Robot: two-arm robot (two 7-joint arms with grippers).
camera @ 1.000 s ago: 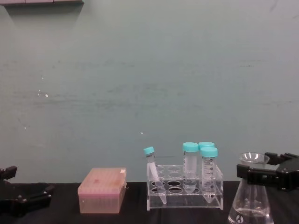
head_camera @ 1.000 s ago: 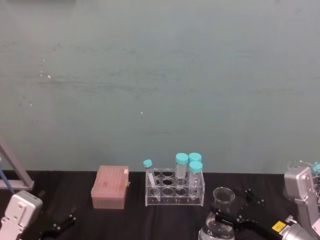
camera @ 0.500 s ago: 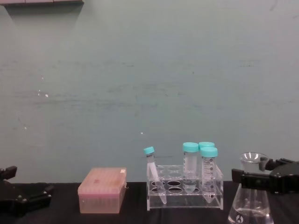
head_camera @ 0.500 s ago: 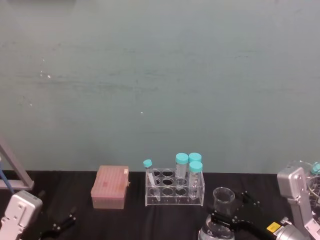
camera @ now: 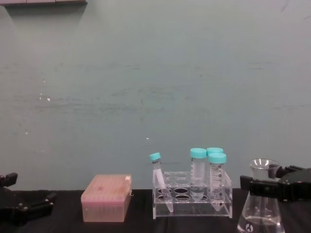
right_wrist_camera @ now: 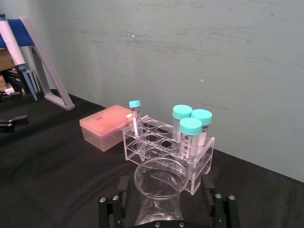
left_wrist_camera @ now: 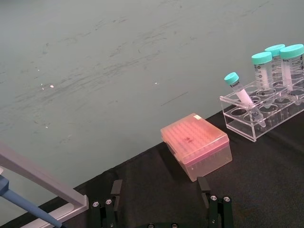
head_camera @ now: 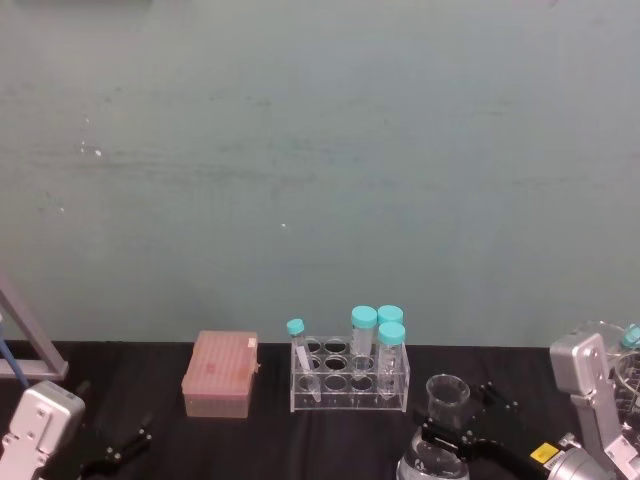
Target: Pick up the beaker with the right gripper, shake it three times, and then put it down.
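My gripper will tilt and shake the conical flask (camera: 262,206), and the clear liquid (camera: 262,225) should stay inside because it sits low under the flask's narrow neck.
The beaker (camera: 261,213) is a clear glass conical flask with a little clear liquid, at the near right of the black table just right of the tube rack. In the head view the beaker (head_camera: 446,398) shows its flared rim. My right gripper (right_wrist_camera: 165,187) is open, with one black finger (right_wrist_camera: 121,189) on each side of the beaker's (right_wrist_camera: 160,176) neck and a small gap on both sides. In the chest view the right gripper (camera: 265,179) crosses the neck just below the rim. My left gripper (left_wrist_camera: 159,190) rests open and low at the near left.
A clear rack (camera: 192,199) holding several teal-capped tubes stands mid-table, with a pink tip box (camera: 106,198) to its left. A slanted pipette stand (head_camera: 28,340) is at the far left, more glassware (head_camera: 622,350) at the far right. A teal wall rises behind the table.
My right gripper has slid a little leftward and lower around the beaker's neck. The beaker and the left arm have stayed where they were.
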